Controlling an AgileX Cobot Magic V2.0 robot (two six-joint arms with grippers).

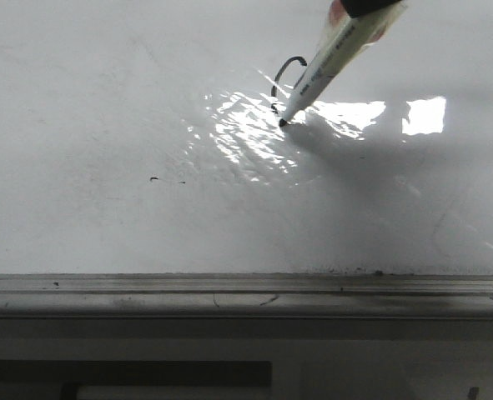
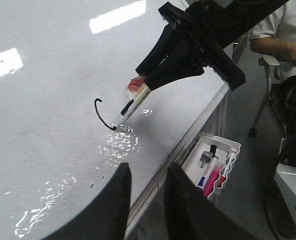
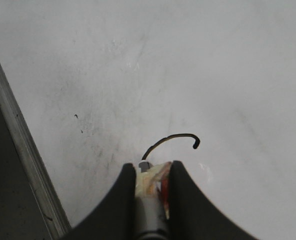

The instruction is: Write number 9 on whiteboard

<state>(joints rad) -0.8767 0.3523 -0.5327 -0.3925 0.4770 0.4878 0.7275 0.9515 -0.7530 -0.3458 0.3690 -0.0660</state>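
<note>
I should curve my right gripper back up to the arc's top (image 1: 301, 60) before I draw the stem down, because the marker tip is at the open arc's lower end (image 1: 278, 115).
The whiteboard (image 1: 104, 167) fills the front view, glossy with a glare patch. On it is a thin dark curved line (image 1: 286, 73), an open hook-shaped arc of the number 9; it also shows in the left wrist view (image 2: 100, 114) and the right wrist view (image 3: 170, 138). My right gripper (image 3: 150, 167) is shut on a white marker (image 1: 334, 58), whose tip touches the board at the arc's lower end. The left wrist view shows that gripper (image 2: 146, 80) holding the marker (image 2: 132, 104) slanted. My left gripper (image 2: 146, 169) is open and empty, above the board's front edge.
A grey metal tray rail (image 1: 246, 292) runs along the board's near edge. A white wire basket (image 2: 227, 150) with several markers hangs beside that edge. A seated person (image 2: 288, 45) is beyond the board's end. Small dark specks (image 1: 153, 178) lie left of the arc.
</note>
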